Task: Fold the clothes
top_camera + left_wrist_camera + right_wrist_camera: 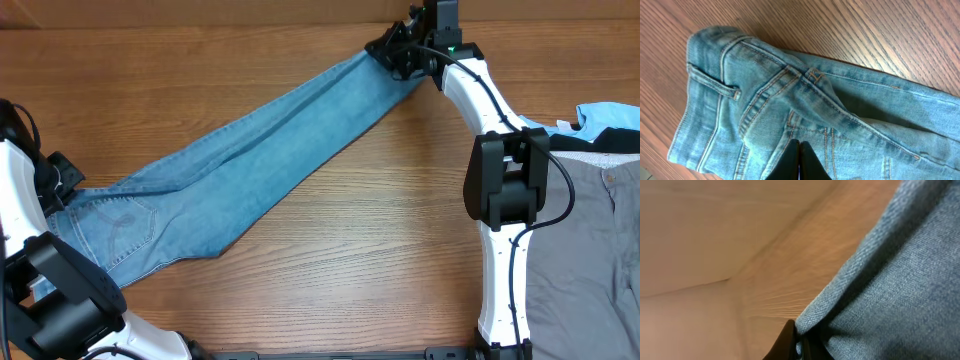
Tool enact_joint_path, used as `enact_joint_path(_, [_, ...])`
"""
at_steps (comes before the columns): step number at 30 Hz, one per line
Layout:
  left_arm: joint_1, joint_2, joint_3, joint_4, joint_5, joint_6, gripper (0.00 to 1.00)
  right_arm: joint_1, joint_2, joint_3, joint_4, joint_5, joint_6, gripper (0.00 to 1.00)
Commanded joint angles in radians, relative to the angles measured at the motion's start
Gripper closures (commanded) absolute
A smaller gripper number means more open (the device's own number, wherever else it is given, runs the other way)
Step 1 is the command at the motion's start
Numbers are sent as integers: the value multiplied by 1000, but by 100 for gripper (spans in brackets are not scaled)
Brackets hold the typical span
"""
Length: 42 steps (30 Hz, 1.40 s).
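Note:
The jeans' waist end lies bunched next to the back pocket, so the robot's left gripper should tug the waist flat while the right gripper keeps hold of the leg end.
The light-blue denim jeans lie stretched diagonally across the wooden table, waist at the lower left, legs running to the upper right. My right gripper is shut on the leg end at the far edge; its wrist view shows denim pinched between the fingers. My left gripper is at the waist end. In its wrist view the fingers are pressed together over the waistband and stitched seat, with no cloth seen between them.
A grey garment lies at the right edge, with a sky-blue one and a black one above it. The right arm reaches over the table from the front right. Bare wood lies below the jeans.

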<state>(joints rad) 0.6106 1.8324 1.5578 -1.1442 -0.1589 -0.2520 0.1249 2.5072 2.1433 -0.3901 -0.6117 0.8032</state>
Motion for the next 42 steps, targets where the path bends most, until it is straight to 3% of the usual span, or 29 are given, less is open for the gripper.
enact_joint_path(1, [29,-75,29,-4,-53,2,96,-3,-7,31,51,-66,26,96])
enact_joint_path(8, [53,-72,26,-26,-118,-18,95,-1,-6,31,23,-2,39,96])
enact_joint_path(9, [52,-69,26,-25,-118,-18,72,-1,-6,31,19,1,39,96])
enact_joint_path(10, [52,-65,26,-26,-118,-17,59,-1,-6,31,17,1,39,96])
enact_joint_path(12, [51,-57,26,-26,-118,-12,46,-1,-6,31,17,0,39,96])
enact_joint_path(13, [51,-40,26,-24,-120,-3,32,-1,-6,31,18,-4,39,96])
enact_joint_path(18, [65,35,26,46,-82,52,10,-1,-6,31,10,-23,39,96])
enact_joint_path(20, [76,79,26,87,40,155,6,-1,-6,31,-2,-34,38,96])
enact_joint_path(23, [85,113,26,77,165,208,10,-1,-6,31,-25,-35,31,96])
enact_joint_path(26, [87,135,26,75,154,227,15,-1,-6,31,-35,-35,31,96])
enact_joint_path(28, [90,142,26,66,148,231,30,-1,-6,31,-35,-35,31,96])
enact_joint_path(29, [92,142,26,46,153,230,49,-1,-6,31,-35,-35,31,96])
enact_joint_path(33, [93,142,27,15,155,229,93,-1,-6,31,-17,-42,34,96])
enact_joint_path(42, [163,90,121,-101,149,131,96,-1,-6,31,104,-74,118,96])
